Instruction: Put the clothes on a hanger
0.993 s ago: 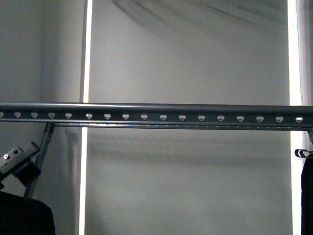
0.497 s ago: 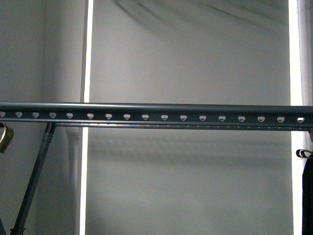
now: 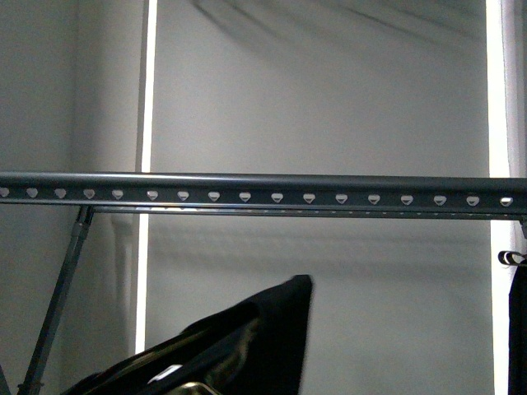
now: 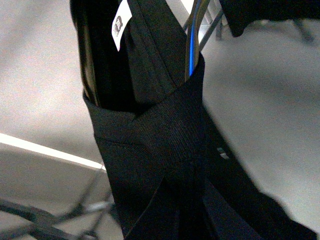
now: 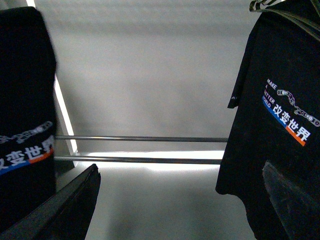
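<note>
I expect the clothes to follow their hook and hang down from the rail when I carry them there, because curved metal shows at their collar.
The clothes, a black T-shirt, rise into the lower middle of the front view, below a dark rail with heart-shaped holes that spans the view. In the left wrist view the clothes fill the middle, with the white neck label and a flat metal clothes hanger at the collar. My left gripper is shut on the clothes, its jaws buried in the dark cloth. My right gripper is open and empty, with pale wall between its fingers.
A black garment on a black hook hangs at the rail's right end. The right wrist view shows black shirts with printed lettering on both sides and two thin horizontal bars. A slanted strut stands at left.
The clothes, low at the left edge a second ago and out of view half a second ago, have come up into the lower middle of the front view.
</note>
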